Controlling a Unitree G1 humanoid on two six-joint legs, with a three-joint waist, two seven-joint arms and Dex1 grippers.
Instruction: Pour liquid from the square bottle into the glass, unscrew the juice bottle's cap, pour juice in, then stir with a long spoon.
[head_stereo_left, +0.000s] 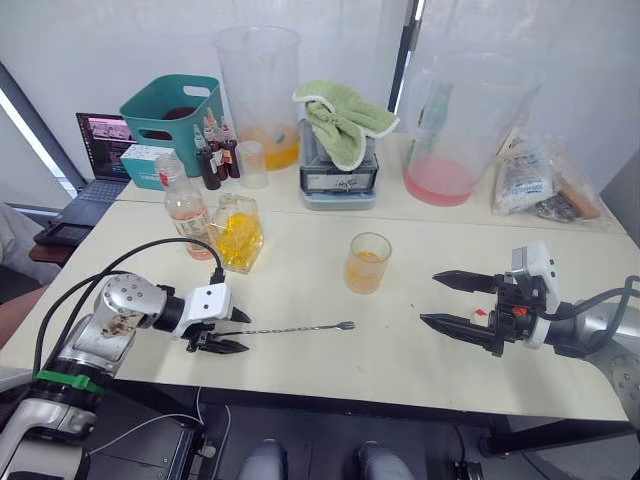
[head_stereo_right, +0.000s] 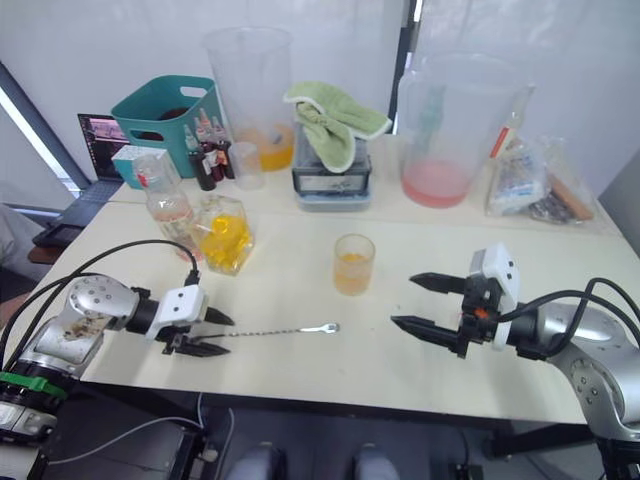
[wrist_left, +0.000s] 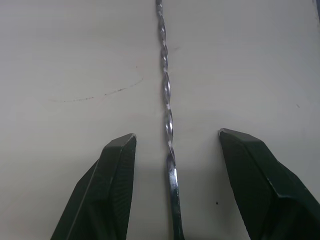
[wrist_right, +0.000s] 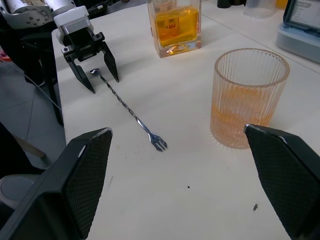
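Observation:
The long spoon is much longer than the glass (head_stereo_left: 368, 263) is tall, so I expect its fork end (head_stereo_left: 345, 326) to stick up well above the glass's rim when I stir.
The long spoon (head_stereo_left: 295, 328) lies flat on the table, its bowl end pointing toward my left gripper (head_stereo_left: 247, 333). That gripper is open, its fingers (wrist_left: 112, 185) straddling the spoon's bowl end (wrist_left: 167, 115) without touching it. The ribbed glass (head_stereo_left: 368, 262) stands mid-table holding some orange liquid. The square bottle (head_stereo_left: 238, 232), with orange liquid, stands upright to the left, and the juice bottle (head_stereo_left: 186, 205) is just behind it. My right gripper (head_stereo_left: 429, 298) is open and empty, right of the glass (wrist_right: 250, 97) and pointing toward it.
Along the back stand a teal basket (head_stereo_left: 172, 110), small dark bottles (head_stereo_left: 215, 155), a small cup (head_stereo_left: 252, 165), a tall jug (head_stereo_left: 260, 80), a green cloth (head_stereo_left: 345, 120) on a box, a pink-bottomed jug (head_stereo_left: 450, 130) and bags (head_stereo_left: 530, 175). A laptop (head_stereo_left: 100, 150) sits far left.

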